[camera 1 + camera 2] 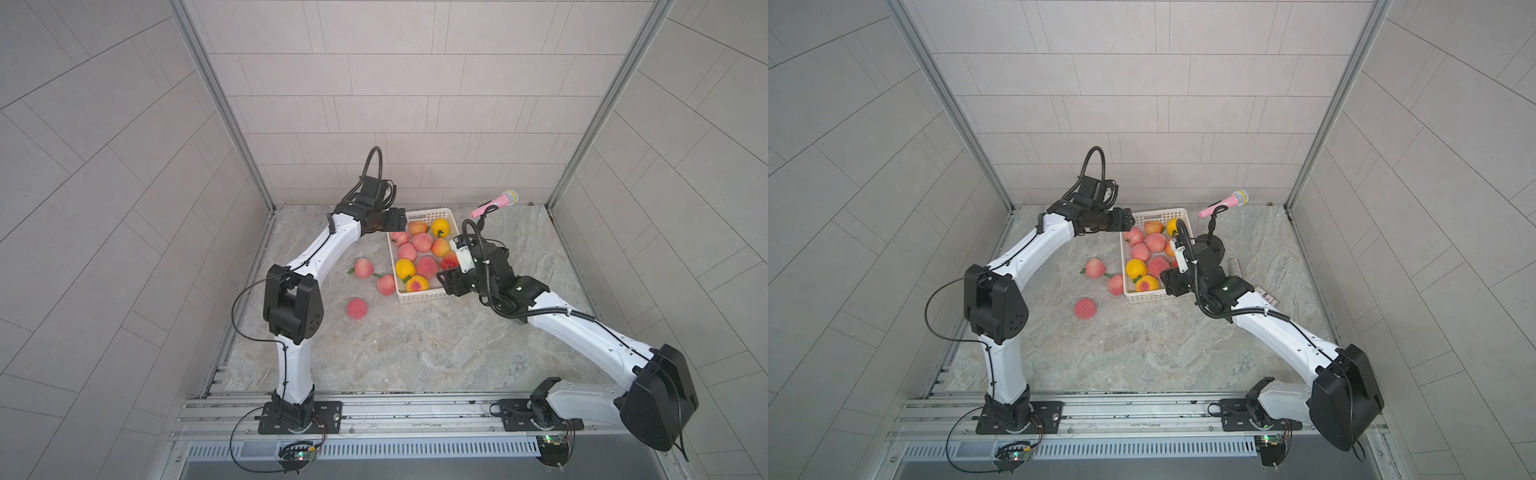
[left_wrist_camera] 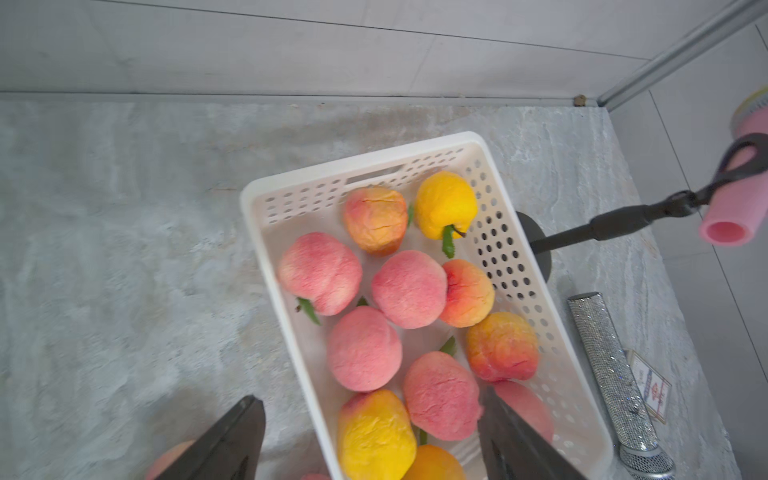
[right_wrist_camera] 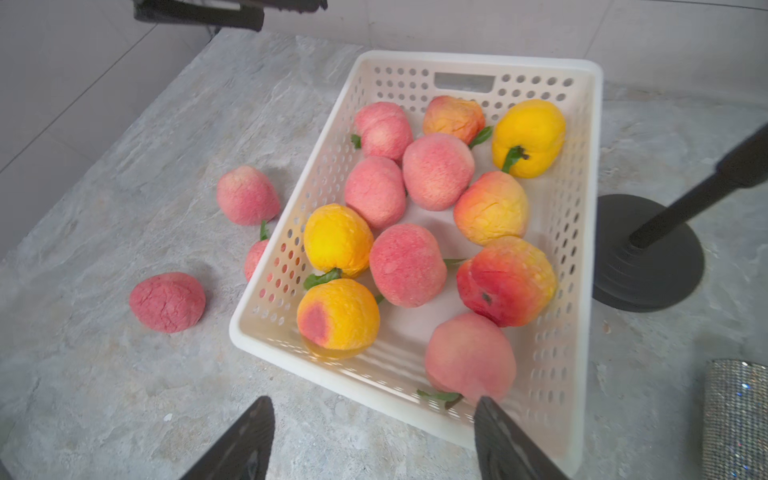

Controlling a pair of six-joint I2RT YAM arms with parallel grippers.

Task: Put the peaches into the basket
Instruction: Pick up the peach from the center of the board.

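Observation:
The pink peach (image 1: 385, 284) beside the basket's side has the way open to it, so my empty right gripper should keep going across the basket and close around that peach.
The white perforated basket (image 1: 419, 297) (image 1: 1144, 299) (image 2: 251, 199) (image 3: 266, 345) stands at the back middle of the table and holds several peaches, pink, orange-red and yellow. Three pink peaches lie on the table to its left (image 1: 364, 267) (image 1: 386, 284) (image 1: 357, 308), also seen in the right wrist view (image 3: 247, 195) (image 3: 168, 302). My left gripper (image 1: 398, 223) (image 2: 370, 395) hangs open and empty over the basket's far left corner. My right gripper (image 1: 444, 280) (image 3: 374, 399) is open over the basket's near right corner. A blurred pink peach (image 3: 469, 359) lies inside, just beyond one fingertip.
A pink microphone on a black stand (image 1: 496, 201) (image 3: 648, 253) rises just right of the basket. A glittery silver cylinder (image 2: 611, 365) (image 1: 1236, 266) and a small card (image 1: 1266, 296) lie on the table to the right. Walls close in the back and both sides.

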